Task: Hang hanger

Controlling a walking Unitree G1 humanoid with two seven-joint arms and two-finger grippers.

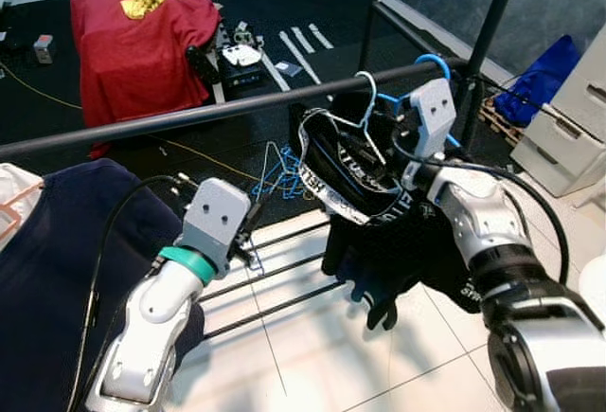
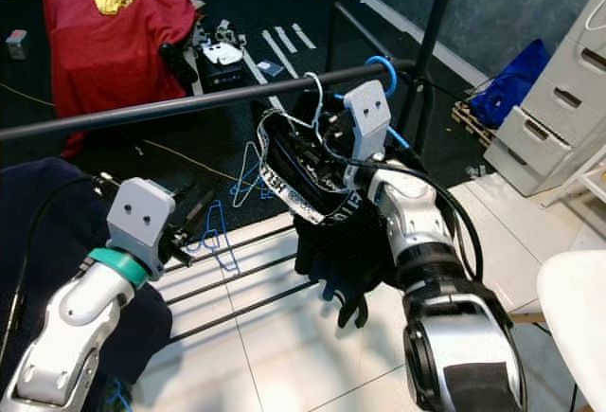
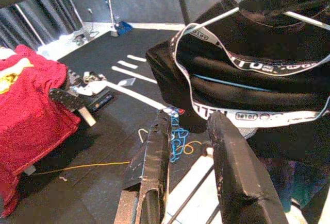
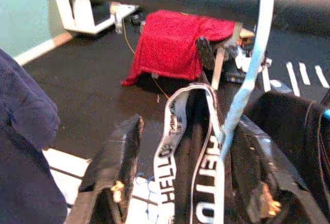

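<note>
Black cloth with seams touches the blue hanger (image 4: 322, 117), so the robot should expect a separate black garment (image 4: 286, 126) to remain there when the robot picks up the pale wire hanger.
A black rail (image 1: 218, 111) runs across in front of me. A pale blue wire hanger (image 1: 365, 99) carries a black garment (image 1: 379, 213) with a white lettered collar band, and its hook (image 4: 260, 23) curves up over the rail. My right gripper (image 1: 393, 142) is just below the rail, open, with its fingers (image 4: 116, 172) standing either side of the hanger neck and collar; a gap shows beside the left one. My left gripper (image 1: 254, 234) hovers lower and to the left, open and holding nothing, pointing toward the garment (image 3: 247, 54).
A navy garment (image 1: 57, 241) hangs at my left. A blue hanger (image 1: 431, 62) sits at the rail's right end by the uprights (image 1: 488, 33). The rack's lower bars (image 1: 275, 275) cross the tiles. Blue hangers (image 1: 279, 175) lie on the floor; a red-draped table (image 1: 142, 33) and white drawers (image 1: 568, 128) stand farther off.
</note>
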